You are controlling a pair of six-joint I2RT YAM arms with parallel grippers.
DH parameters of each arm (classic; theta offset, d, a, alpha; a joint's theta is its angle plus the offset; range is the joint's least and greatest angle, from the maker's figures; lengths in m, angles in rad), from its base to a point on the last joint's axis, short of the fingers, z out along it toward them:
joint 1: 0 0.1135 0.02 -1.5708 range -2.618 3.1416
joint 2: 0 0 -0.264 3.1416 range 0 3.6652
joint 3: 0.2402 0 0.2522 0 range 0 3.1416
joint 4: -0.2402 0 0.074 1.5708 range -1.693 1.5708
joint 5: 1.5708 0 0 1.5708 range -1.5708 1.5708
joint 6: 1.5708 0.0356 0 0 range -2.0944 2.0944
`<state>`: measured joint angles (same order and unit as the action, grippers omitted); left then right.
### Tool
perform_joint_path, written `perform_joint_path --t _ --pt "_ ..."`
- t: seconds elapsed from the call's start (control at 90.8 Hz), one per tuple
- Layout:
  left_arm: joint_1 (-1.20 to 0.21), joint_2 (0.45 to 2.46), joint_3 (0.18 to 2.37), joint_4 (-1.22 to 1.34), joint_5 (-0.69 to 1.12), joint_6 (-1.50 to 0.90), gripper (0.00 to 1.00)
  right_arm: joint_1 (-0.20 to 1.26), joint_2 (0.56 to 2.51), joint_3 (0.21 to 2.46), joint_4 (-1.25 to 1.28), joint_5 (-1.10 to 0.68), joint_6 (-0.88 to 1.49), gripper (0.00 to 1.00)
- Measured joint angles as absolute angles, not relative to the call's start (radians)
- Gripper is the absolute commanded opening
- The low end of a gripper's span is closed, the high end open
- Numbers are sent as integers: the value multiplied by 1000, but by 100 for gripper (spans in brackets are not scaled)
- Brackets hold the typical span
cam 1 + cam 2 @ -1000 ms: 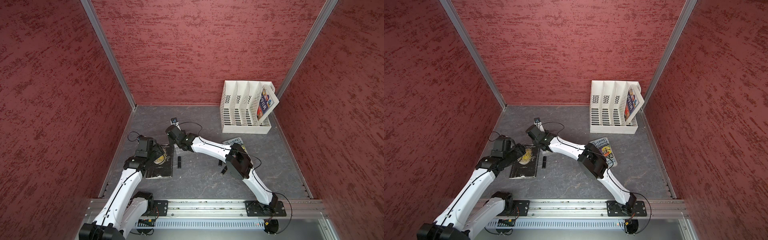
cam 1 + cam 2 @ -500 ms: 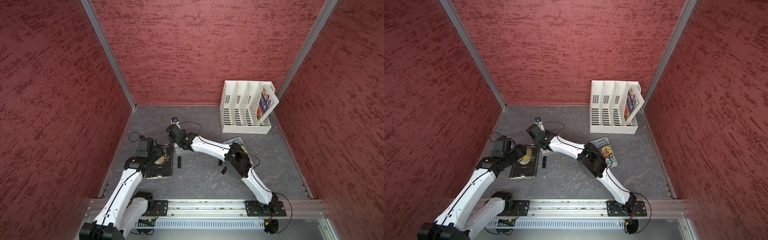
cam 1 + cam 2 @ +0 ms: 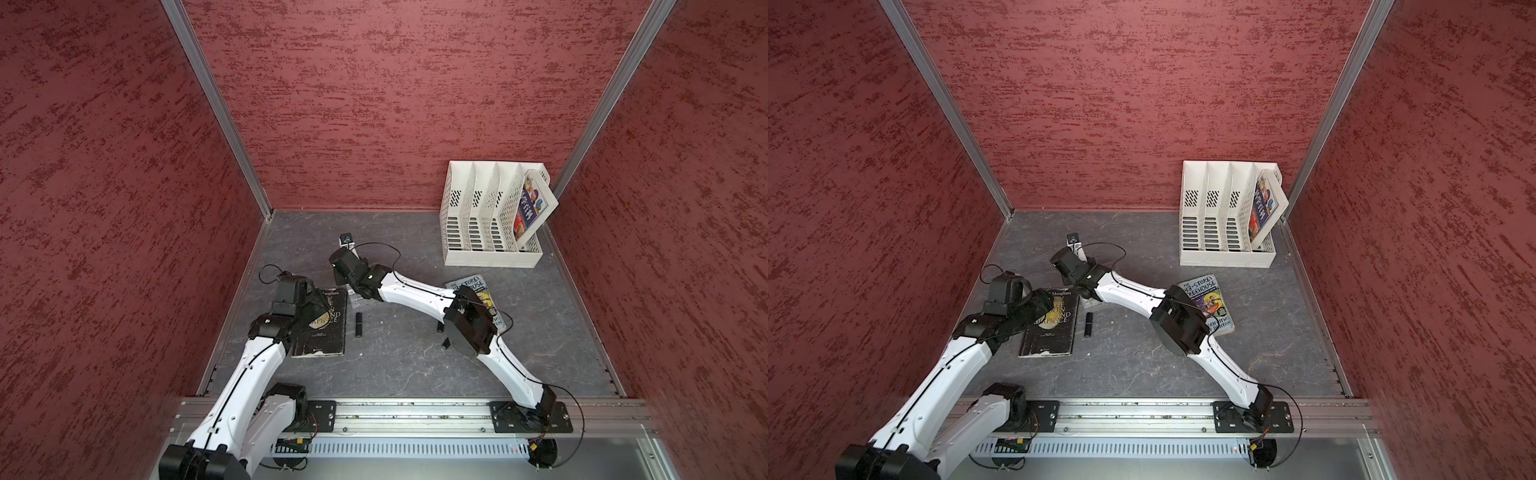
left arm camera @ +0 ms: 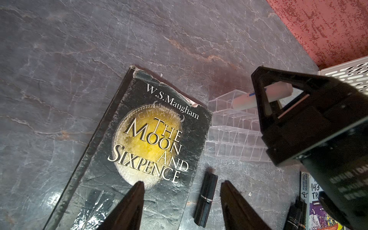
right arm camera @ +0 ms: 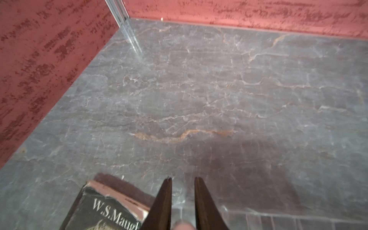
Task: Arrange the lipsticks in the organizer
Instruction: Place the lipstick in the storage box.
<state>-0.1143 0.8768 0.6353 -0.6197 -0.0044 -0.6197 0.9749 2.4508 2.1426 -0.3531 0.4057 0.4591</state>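
The black lipstick is lying flat next to the black book. My left gripper should set it upright and pass it to my right gripper for the organizer.
My right gripper is shut on the white lipstick, holding it tilted just over the clear organizer. In both top views that gripper's wrist covers most of the organizer. A black lipstick lies on the table beside the black book. My left gripper hangs open above it, one finger over the book and the other over the table. Two more black lipsticks lie by my right elbow.
The black book lies flat left of the organizer. A colourful book lies partly under my right arm. The white file rack holds one book at the back right. Red walls close off the left, back and right sides.
My right arm's elbow has eased slightly left with the white lipstick still held. The left gripper has hardly moved.
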Motion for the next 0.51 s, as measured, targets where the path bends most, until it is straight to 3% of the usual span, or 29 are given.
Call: perform_joint_path --t 0.309,0.353,0.452,0.507 --pt "-124 877 635 -619 2 -617 62 973 2459 2143 -356 405 463 12" --pt "-129 877 635 -620 6 -613 61 973 2460 2143 -356 405 463 17" --pt "-153 877 635 -620 12 -606 61 973 2466 2143 -357 405 465 43" --pt "-178 876 633 -621 14 -600 61 973 2467 2143 -363 404 467 49"
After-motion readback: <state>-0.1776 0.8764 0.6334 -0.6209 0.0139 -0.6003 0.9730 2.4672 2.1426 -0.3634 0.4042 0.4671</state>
